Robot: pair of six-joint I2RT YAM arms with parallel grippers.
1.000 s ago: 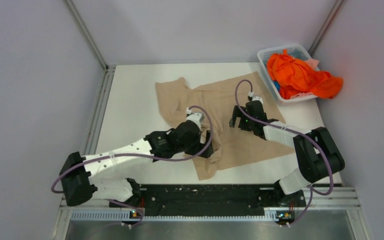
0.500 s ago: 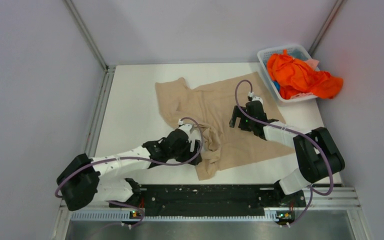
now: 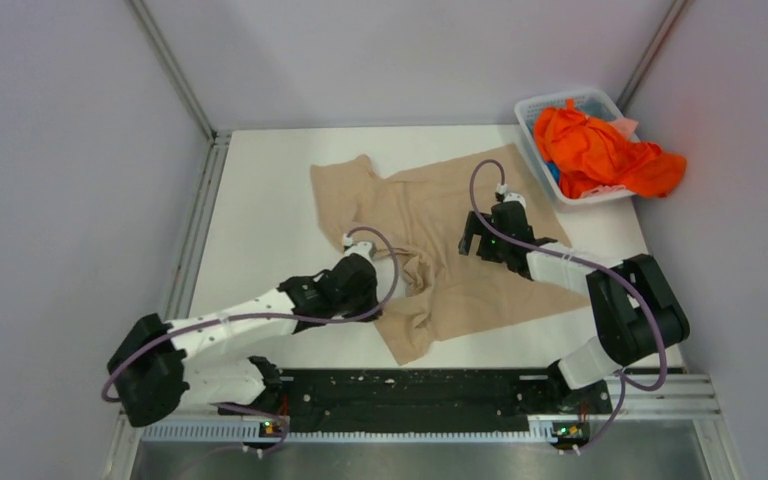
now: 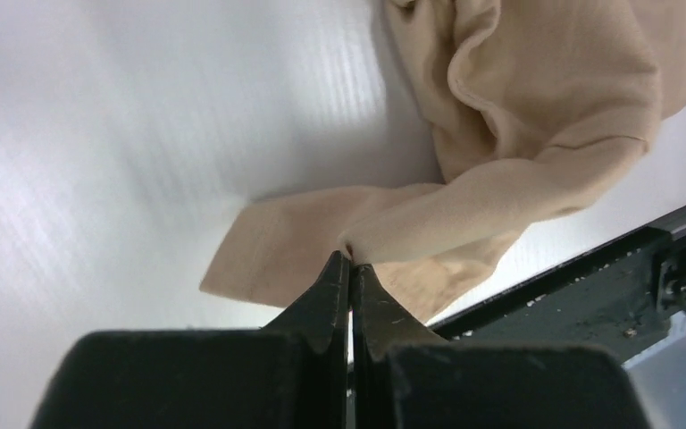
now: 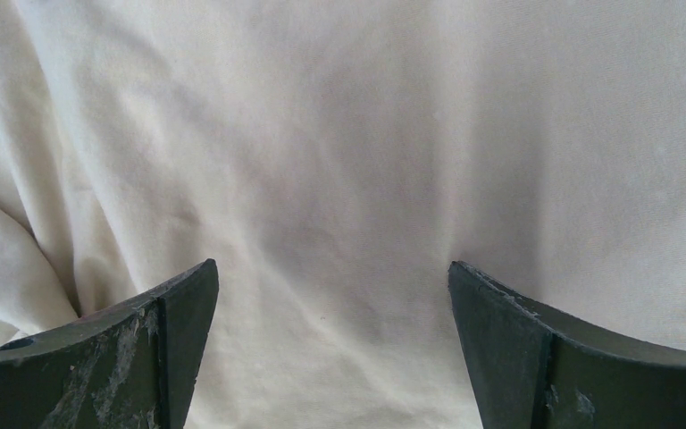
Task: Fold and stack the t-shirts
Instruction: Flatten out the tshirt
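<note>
My left gripper pulls the beige shirt's edge, which it pinches beside the bunched folds point(image 3: 418, 278), toward the black rail point(image 3: 338, 388) next until the folds open out, then releases.
A beige t-shirt point(image 3: 425, 205) lies spread across the middle of the table, bunched into folds near its lower left. My left gripper point(image 4: 350, 260) is shut on a fold at the beige shirt's point(image 4: 536, 107) edge, and the cloth trails away from the fingertips; from above the left gripper point(image 3: 368, 285) sits at the shirt's left side. My right gripper point(image 3: 475, 240) hovers over the shirt's middle, open, with only flat beige cloth point(image 5: 339, 134) between its fingers point(image 5: 170, 340). Orange t-shirts point(image 3: 600, 152) are heaped at the back right.
A white lattice basket point(image 3: 535, 108) at the back right corner holds the orange heap, which spills over its right rim. Bare white table point(image 3: 260, 220) lies left of the beige shirt. A black rail point(image 3: 410, 385) runs along the near edge.
My left gripper has come down and shut on the beige shirt. The right arm has not moved.
</note>
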